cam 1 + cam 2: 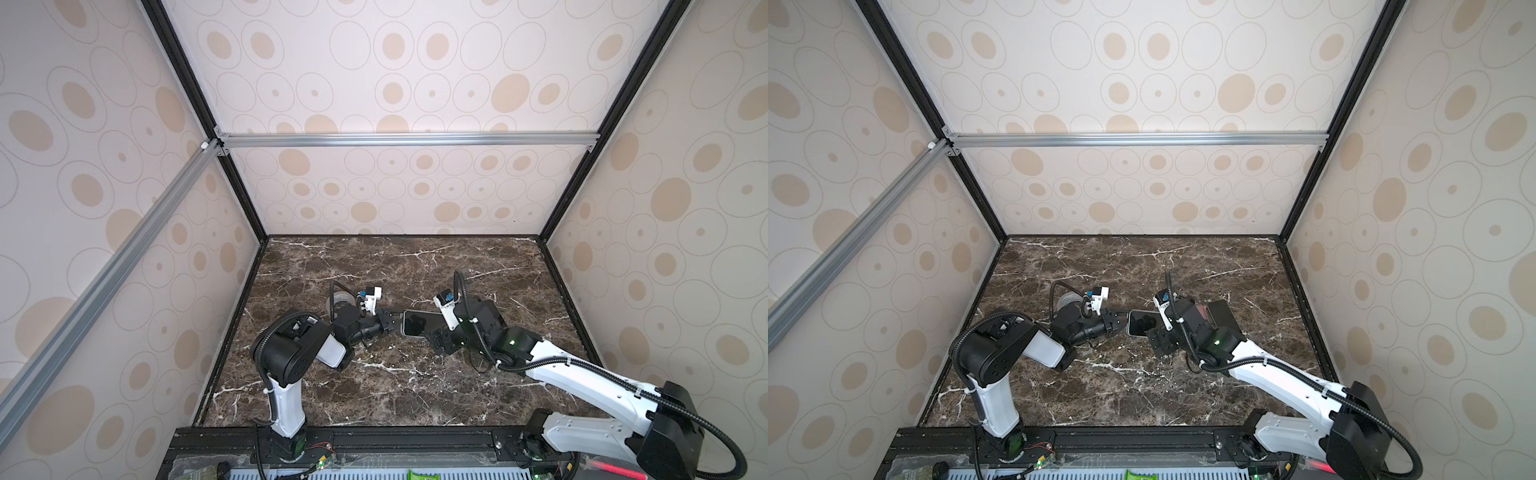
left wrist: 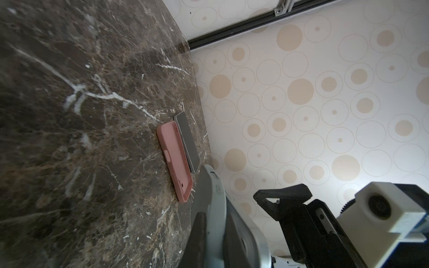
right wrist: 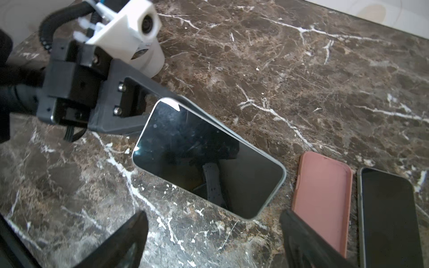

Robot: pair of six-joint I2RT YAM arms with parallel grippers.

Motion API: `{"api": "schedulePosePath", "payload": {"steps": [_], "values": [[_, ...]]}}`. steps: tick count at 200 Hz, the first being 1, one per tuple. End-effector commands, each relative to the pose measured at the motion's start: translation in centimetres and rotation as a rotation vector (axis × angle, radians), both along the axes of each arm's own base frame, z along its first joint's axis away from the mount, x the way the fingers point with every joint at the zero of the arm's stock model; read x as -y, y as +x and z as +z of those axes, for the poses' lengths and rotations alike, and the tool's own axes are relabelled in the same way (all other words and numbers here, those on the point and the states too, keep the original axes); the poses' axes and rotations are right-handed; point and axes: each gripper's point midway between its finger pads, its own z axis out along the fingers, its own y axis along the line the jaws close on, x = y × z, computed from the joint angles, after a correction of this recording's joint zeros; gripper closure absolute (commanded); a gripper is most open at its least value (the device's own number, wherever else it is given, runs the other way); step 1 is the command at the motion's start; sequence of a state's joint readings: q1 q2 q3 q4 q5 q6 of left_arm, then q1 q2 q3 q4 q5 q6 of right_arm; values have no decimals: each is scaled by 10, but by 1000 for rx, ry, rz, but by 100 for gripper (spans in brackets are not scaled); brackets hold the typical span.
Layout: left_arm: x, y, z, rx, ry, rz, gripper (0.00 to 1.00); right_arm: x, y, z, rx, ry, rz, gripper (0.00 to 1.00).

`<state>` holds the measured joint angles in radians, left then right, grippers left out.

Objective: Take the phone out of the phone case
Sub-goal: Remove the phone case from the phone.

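Note:
I keep moving my right gripper toward the phone's raised end [image 1: 409, 323] until closing there, since the phone's end stands clear of its case [image 3: 199, 107] beside my left gripper.
A phone [image 3: 209, 157] with a dark screen and a pale rim sits mid-table, seen in both top views [image 1: 417, 323] [image 1: 1144, 323]. My left gripper [image 1: 390, 322] [image 3: 162, 98] is shut on one short end of it; the left wrist view shows that phone [image 2: 217, 220] edge-on between the jaws. My right gripper [image 3: 212, 217] [image 1: 441, 334] stands open just off the phone's other end, holding nothing. An empty pink phone case [image 3: 322, 199] [image 2: 176, 160] [image 1: 1202, 311] lies flat on the table to the right of the phone, apart from it.
A second dark phone [image 3: 392, 218] [image 2: 186, 141] [image 1: 1223, 318] lies right beside the pink case on its far side. The brown marble table [image 1: 374, 270] is walled on three sides by patterned panels, with a black rail along the front edge.

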<state>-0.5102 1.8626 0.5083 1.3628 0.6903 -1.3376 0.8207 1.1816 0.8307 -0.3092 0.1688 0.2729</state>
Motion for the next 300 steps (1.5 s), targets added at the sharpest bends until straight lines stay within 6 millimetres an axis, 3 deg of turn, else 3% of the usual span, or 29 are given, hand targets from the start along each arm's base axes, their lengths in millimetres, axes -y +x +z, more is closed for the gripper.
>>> {"api": "schedulePosePath", "payload": {"steps": [1,38,56,89,130,171,300], "values": [[-10,12,22,81,-4,90,100,8,7,0,-55,29,-199,4],[-16,20,27,94,94,183,100,5,5,-1,-119,-9,-201,0],[-18,24,30,100,134,224,100,-6,4,9,-108,23,-154,0],[-21,25,31,98,168,270,100,-41,8,32,-88,91,-165,0],[-20,26,40,116,228,295,100,-74,14,20,-130,63,-168,6],[-22,25,46,125,250,312,100,-73,16,6,-150,25,-201,22],[-18,19,57,143,244,302,100,-74,33,-21,-140,-86,-257,27]]}}
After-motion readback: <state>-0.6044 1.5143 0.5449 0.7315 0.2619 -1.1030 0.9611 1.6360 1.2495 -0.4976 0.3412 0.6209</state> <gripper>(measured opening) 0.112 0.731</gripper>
